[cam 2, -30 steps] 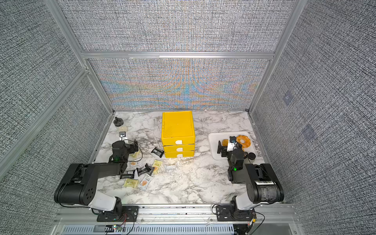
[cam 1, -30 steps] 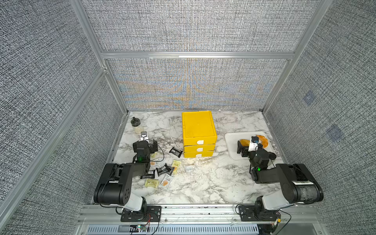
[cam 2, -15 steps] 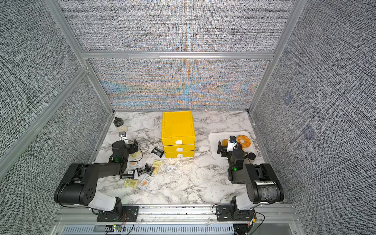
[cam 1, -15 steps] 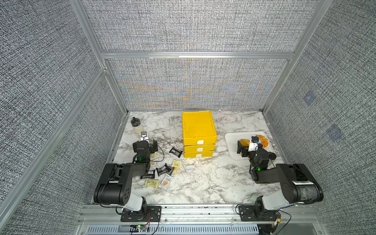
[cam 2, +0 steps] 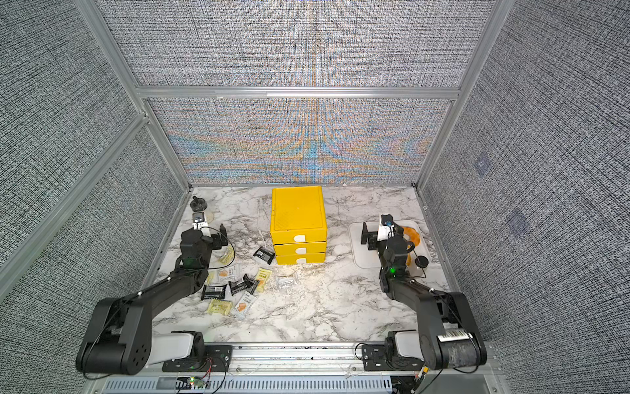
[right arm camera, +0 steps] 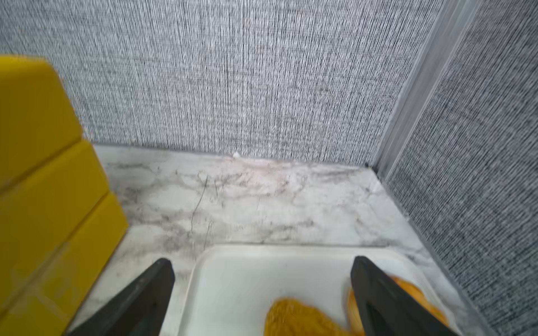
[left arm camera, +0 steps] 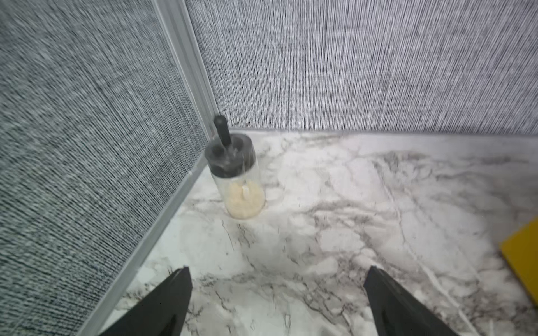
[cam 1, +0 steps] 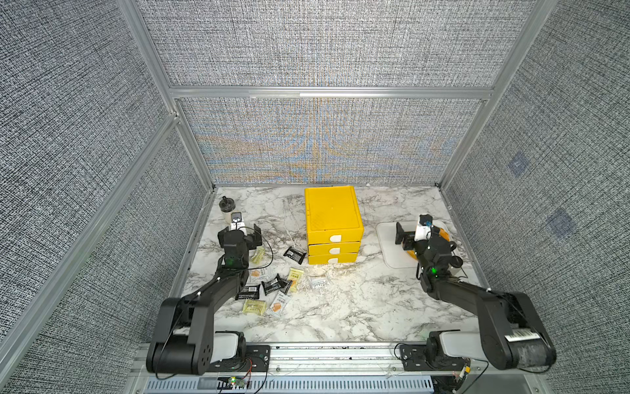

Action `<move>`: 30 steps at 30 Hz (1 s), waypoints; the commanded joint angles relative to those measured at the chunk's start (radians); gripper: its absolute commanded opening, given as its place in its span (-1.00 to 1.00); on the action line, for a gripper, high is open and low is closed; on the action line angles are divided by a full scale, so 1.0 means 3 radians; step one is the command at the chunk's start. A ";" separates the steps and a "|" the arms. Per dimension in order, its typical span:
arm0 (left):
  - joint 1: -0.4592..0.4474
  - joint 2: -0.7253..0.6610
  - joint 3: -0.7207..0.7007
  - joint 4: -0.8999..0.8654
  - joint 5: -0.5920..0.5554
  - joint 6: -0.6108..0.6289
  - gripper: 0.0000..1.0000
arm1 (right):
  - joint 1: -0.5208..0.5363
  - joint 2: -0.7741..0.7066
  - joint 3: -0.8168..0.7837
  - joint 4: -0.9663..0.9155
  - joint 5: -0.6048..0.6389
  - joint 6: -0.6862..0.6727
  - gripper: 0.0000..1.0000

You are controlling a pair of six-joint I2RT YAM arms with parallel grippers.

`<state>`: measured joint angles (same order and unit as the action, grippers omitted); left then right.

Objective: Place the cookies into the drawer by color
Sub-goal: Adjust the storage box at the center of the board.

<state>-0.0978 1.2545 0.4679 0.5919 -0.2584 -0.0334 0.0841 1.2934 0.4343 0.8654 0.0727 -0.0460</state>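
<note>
The top drawer (cam 1: pixel 320 237) is shut, so next my right gripper leaves the white tray and pulls the top drawer's handle (cam 1: pixel 335 239) while my left gripper steadies the yellow drawer.
The cookies lie loose on the marble, front left of the drawer: a black packet (cam 1: pixel 295 255) close to it, more black ones (cam 1: pixel 248 292), pale yellow ones (cam 1: pixel 295 274) (cam 1: pixel 254 307), and white ones with an orange picture (cam 1: pixel 279 305). The yellow drawer (cam 1: pixel 332 228) (cam 2: pixel 298 221) stands at the back centre with its three drawers pushed in. My left gripper (cam 1: pixel 240 232) (left arm camera: pixel 278 269) hovers open beyond the cookie pile, over bare marble, holding nothing. My right gripper (cam 1: pixel 417 233) (right arm camera: pixel 262 259) is open and empty above the white tray.
A clear jar with a black lid (cam 1: pixel 225 208) (left arm camera: pixel 235 174) stands in the back left corner. The white tray (cam 1: pixel 388 245) on the right carries golden bread (right arm camera: pixel 294 317) and a ring doughnut (cam 1: pixel 443 233). A small black round thing (cam 1: pixel 456 262) sits by the tray. Fabric walls close three sides.
</note>
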 commanded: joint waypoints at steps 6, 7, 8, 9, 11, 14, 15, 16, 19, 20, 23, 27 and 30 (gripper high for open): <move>-0.0002 -0.1033 -0.0040 -0.0705 0.0415 -0.0666 0.98 | 0.0123 -0.0703 0.0461 -0.1710 -0.0234 0.0809 0.98; -0.0005 -0.1133 -0.0005 -0.0792 0.0549 -0.0782 0.98 | 0.0119 -0.0743 0.0580 -0.1985 -0.0294 0.0929 0.98; -0.0009 -0.1217 0.0030 -0.0890 0.0655 -0.0921 0.98 | 0.0124 -0.0773 0.0691 -0.2188 -0.0349 0.0979 0.98; -0.0009 -0.1278 0.0057 -0.0987 0.0725 -0.1059 0.98 | 0.0127 -0.0811 0.0711 -0.2262 -0.0393 0.1010 0.98; -0.0018 -0.1406 0.0059 -0.1117 0.0909 -0.1292 0.98 | 0.0120 -0.0935 0.0705 -0.2448 -0.0400 0.1140 0.98; -0.0026 -0.1602 -0.0030 -0.1236 0.1175 -0.1634 0.98 | 0.0072 -0.1190 0.0563 -0.2595 -0.0459 0.1410 0.98; -0.0025 -0.1662 -0.0054 -0.1264 0.1271 -0.1708 0.98 | 0.0042 -0.1280 0.0512 -0.2605 -0.0561 0.1439 0.98; -0.0027 -0.1729 -0.0059 -0.1348 0.1363 -0.1769 0.98 | 0.0019 -0.1371 0.0453 -0.2594 -0.0635 0.1493 0.98; -0.0022 -0.1870 0.0065 -0.1726 0.1777 -0.1626 0.98 | -0.0025 -0.1523 0.0373 -0.2554 -0.1144 0.1421 0.98; -0.0026 -0.1901 0.0056 -0.1747 0.1860 -0.1630 0.98 | -0.0024 -0.1527 0.0377 -0.2577 -0.1300 0.1408 0.98; -0.0024 -0.2021 -0.0224 -0.1639 0.1621 -0.2186 0.98 | 0.0014 -0.1469 0.0392 -0.2652 -0.1794 0.1347 0.96; -0.0017 -0.2050 -0.0394 -0.1382 0.1700 -0.2281 0.98 | 0.0294 -0.1397 0.0382 -0.2756 -0.1929 0.1307 0.81; -0.0052 -0.1962 -0.0445 -0.1153 0.1848 -0.2328 0.98 | 0.0615 -0.1366 0.0378 -0.2830 -0.1677 0.1279 0.68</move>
<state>-0.1093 0.6521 0.3443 0.1593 0.2382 -0.6907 0.2203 0.8780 0.5468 0.0460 -0.4343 0.3531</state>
